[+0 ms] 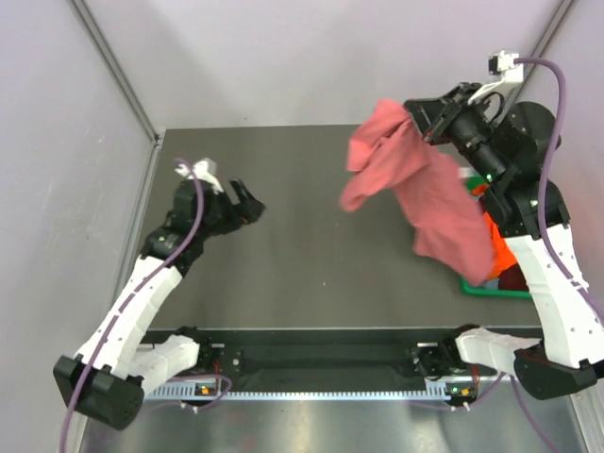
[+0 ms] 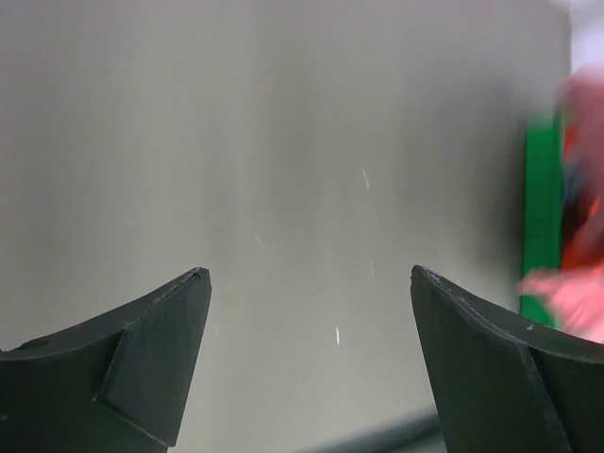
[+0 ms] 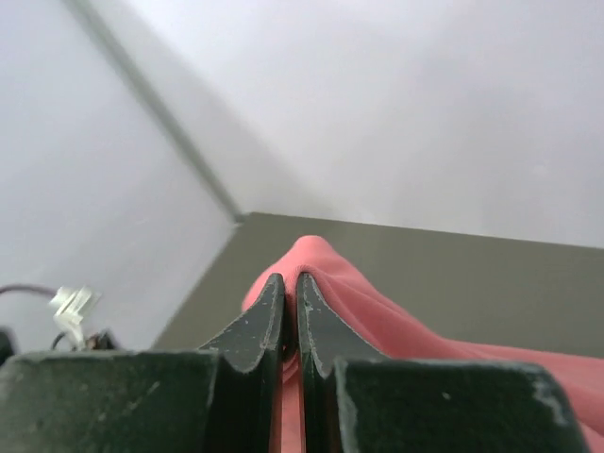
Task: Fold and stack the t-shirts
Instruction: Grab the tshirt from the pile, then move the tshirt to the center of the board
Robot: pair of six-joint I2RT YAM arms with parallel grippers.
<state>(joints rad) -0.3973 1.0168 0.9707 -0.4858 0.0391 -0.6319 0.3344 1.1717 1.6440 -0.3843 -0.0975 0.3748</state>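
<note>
The salmon-pink t-shirt hangs bunched (image 1: pixel 389 158) from only my right gripper, so next I set it across the table's middle (image 1: pixel 344 247) for my left gripper to straighten its edge there.
A salmon-pink t-shirt (image 1: pixel 429 193) hangs in the air over the table's right side, draped down toward the green bin (image 1: pixel 491 289). My right gripper (image 1: pixel 412 117) is shut on its upper edge; in the right wrist view the fingers (image 3: pixel 264 316) pinch pink cloth (image 3: pixel 377 316) that bulges past the gripper (image 3: pixel 289 283). A bright orange t-shirt (image 1: pixel 500 250) and a dark maroon one (image 1: pixel 514 278) lie in the bin. My left gripper (image 1: pixel 247 205) hovers open over the table's left half, with only bare table between its fingers (image 2: pixel 151 359) in the left wrist view.
The dark grey table (image 1: pixel 283 283) has grey walls close on the left and the back. The green bin stands at the table's right edge, beside my right arm. The bin's green edge (image 2: pixel 541 208) and blurred pink cloth (image 2: pixel 576 297) show at the right of the left wrist view.
</note>
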